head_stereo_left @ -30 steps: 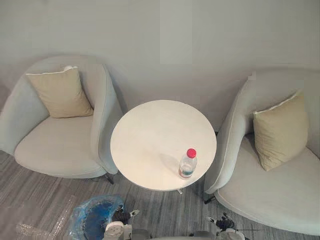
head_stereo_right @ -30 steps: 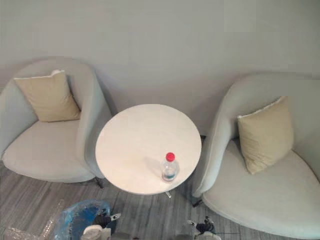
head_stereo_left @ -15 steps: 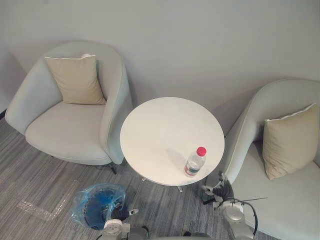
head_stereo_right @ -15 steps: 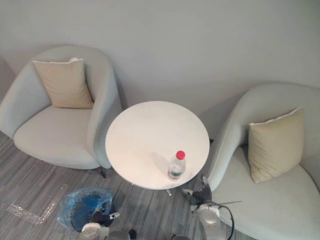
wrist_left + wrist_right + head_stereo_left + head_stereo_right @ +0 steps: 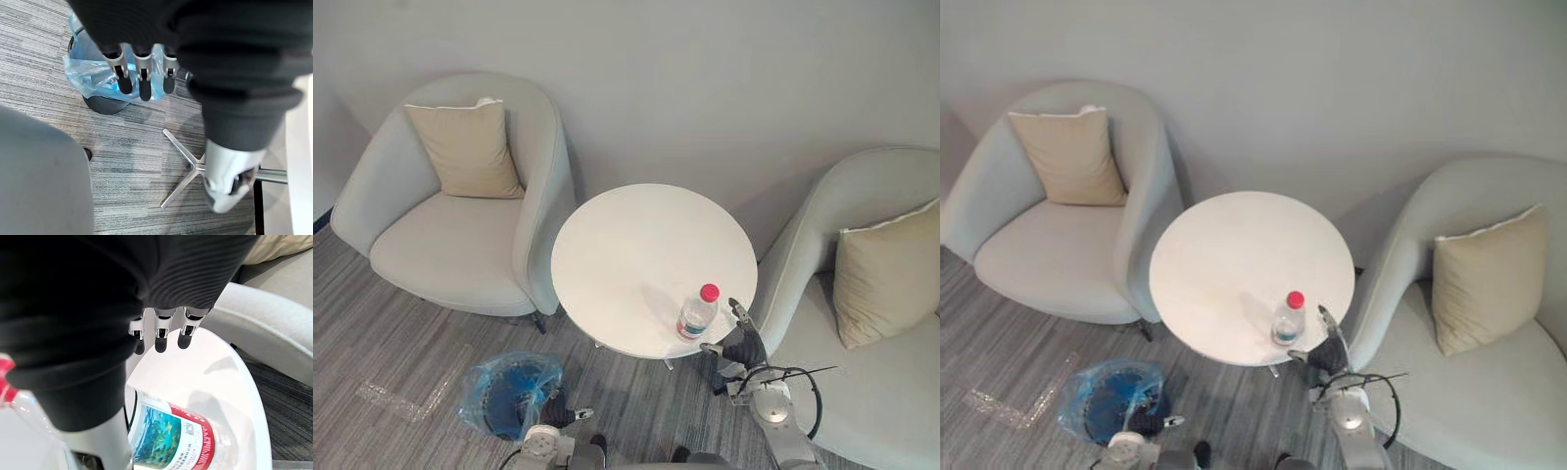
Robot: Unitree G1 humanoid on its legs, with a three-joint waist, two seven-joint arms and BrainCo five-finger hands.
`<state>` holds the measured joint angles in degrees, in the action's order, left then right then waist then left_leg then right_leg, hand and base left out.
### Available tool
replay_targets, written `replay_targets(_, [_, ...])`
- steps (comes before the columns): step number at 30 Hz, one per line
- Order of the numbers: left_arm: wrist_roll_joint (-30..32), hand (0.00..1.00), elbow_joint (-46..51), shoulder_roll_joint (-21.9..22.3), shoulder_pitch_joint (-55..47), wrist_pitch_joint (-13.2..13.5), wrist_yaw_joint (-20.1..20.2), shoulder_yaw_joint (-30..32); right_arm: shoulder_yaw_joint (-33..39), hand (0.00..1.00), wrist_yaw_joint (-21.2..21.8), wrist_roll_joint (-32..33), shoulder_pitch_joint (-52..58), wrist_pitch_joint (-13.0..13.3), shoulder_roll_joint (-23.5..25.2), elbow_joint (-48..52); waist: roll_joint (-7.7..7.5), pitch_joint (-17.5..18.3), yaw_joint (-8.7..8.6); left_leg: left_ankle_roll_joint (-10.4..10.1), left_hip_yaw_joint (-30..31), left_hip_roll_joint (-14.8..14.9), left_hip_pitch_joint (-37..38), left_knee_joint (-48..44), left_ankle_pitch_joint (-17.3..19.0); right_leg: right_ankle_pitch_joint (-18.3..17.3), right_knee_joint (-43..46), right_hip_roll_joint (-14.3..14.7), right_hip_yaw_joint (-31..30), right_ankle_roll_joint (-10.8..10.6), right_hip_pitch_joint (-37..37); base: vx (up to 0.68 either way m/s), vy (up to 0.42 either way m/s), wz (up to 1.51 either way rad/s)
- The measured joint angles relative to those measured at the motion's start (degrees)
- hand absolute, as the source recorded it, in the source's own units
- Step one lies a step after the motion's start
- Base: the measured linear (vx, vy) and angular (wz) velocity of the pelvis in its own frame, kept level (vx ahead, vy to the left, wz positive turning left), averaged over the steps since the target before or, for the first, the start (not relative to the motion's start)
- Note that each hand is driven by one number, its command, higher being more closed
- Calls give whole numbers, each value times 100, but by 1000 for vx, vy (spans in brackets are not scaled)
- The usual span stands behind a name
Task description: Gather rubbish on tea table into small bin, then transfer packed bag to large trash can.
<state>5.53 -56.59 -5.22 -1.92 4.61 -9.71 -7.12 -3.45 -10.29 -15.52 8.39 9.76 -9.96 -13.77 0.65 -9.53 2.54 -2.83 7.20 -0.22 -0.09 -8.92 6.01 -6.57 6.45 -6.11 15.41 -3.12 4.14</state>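
The clear plastic bottle [image 5: 696, 317] will dent and crease when I grip and lift it, because the bottle's see-through side [image 5: 702, 306] looks empty above the label.
A clear plastic bottle [image 5: 696, 314] with a red cap stands near the front right edge of the round white tea table [image 5: 626, 245]. My right hand [image 5: 743, 345] is at the table's edge just right of the bottle, open. In the right wrist view its fingers [image 5: 160, 335] reach straight over the tabletop, and the labelled bottle [image 5: 171, 436] stands close beside the thumb, not gripped. The small black bin [image 5: 507, 399], lined with a blue bag, sits on the floor to the table's front left. My left hand [image 5: 551, 418] hangs open just beside the bin [image 5: 100, 78].
Two grey armchairs [image 5: 460, 245] [image 5: 871, 343], each with a beige cushion, flank the table against the wall. The table's metal foot [image 5: 182, 182] spreads on the striped carpet. A strip of clear plastic [image 5: 406, 397] lies on the floor left of the bin.
The camera has shifted. My right hand has moved up and forward to the table's edge next to the bottle. The left hand stays low by the bin.
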Motion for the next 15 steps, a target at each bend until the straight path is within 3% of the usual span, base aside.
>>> replay_targets(11, [-2, 0, 245, 30, 46, 4, -4, -79, -160, 0, -252, 120, -290, -3, 44, 0, 129, -321, 56, -1, 298, -48, -214, -141, 2, -10, -16, -9, 224, -2, 30, 2, 1, 14])
replay_targets(15, [-7, 0, 313, 58, 42, 0, -7, -78, -180, 0, -378, 282, -342, -9, 114, 6, 179, -348, 81, -7, 358, -60, -379, -242, 6, -194, 367, -109, 290, -30, -207, -41, 4, 11])
